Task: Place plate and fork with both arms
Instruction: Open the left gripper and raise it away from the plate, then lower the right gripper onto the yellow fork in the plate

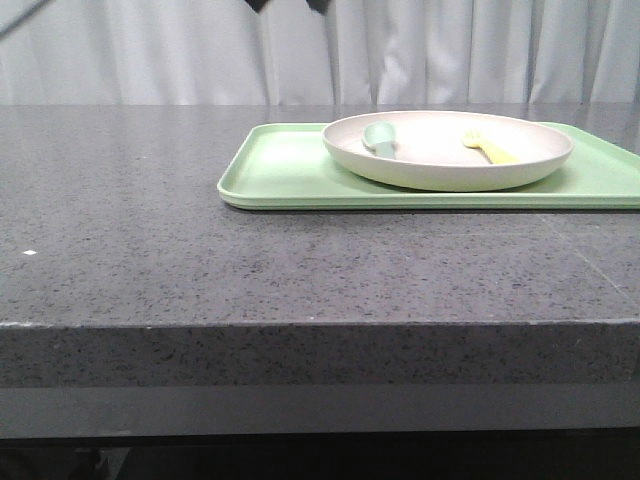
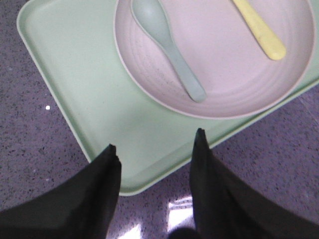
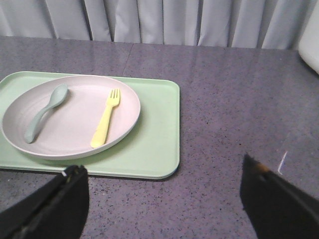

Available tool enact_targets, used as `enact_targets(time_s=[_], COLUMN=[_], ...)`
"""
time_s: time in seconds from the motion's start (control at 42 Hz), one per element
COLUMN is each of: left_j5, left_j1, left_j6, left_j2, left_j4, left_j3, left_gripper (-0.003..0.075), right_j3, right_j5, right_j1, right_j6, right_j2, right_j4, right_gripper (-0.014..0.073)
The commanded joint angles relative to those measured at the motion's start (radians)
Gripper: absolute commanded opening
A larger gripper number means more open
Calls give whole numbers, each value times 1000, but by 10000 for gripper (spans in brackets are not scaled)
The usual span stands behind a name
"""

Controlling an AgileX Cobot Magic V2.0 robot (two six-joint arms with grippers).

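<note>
The pale-yellow fork is on the far side of the teal spoon (image 1: pixel 383 141) from my left gripper, so my right gripper should grab the fork's handle (image 1: pixel 498 153) and lift the fork off the plate.
The cream plate (image 1: pixel 448 150) (image 2: pixel 214 55) (image 3: pixel 72 115) rests on a light-green tray at the right of the table. On the plate lies the pale-yellow fork (image 1: pixel 487 147) (image 2: pixel 259 29) (image 3: pixel 105 125), right of a teal spoon. My left gripper (image 2: pixel 155 139) hangs open above the tray's near corner, holding nothing. My right gripper (image 3: pixel 164 169) stands wide open over bare table beside the tray's right end, also holding nothing. Dark gripper tips show at the top edge of the front view.
The light-green tray (image 1: pixel 285 170) (image 2: pixel 75 74) (image 3: pixel 159 124) holds the plate. A teal spoon (image 1: pixel 381 138) (image 2: pixel 167 45) (image 3: pixel 45 112) lies in the plate's left half. Grey curtains hang behind the speckled table (image 1: pixel 150 230). A white object (image 3: pixel 310 40) sits at the far right.
</note>
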Motion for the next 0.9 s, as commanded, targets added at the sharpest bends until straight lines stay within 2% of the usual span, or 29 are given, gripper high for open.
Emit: enact_targets(time_s=[0.0, 0.214, 0.309, 0.428, 0.595, 0.737, 0.88], left_j5=[-107, -298, -319, -319, -321, -326, -329], left_j1=[31, 178, 277, 381, 429, 430, 430], left_j6=[73, 243, 337, 358, 358, 358, 358], left_j2=[-152, -425, -532, -680, -839, -926, -964], left_j4=[-72, -298, -413, -429, -429, -429, -429], left_j3=[88, 444, 574, 731, 886, 974, 1014], left_gripper=[326, 326, 326, 325, 325, 325, 325], right_j3=[-33, -33, -33, -45, -129, -233, -343], right_j5=[-75, -73, -60, -24, 92, 167, 224], right_j1=[-4, -4, -4, -4, 7, 65, 144], right_j6=[-3, -3, -3, -3, -23, -173, -191], right_j2=[18, 18, 20, 43, 148, 267, 404], right_j4=[-13, -13, -13, -11, 83, 180, 196], right_gripper=[636, 636, 636, 636, 633, 632, 613])
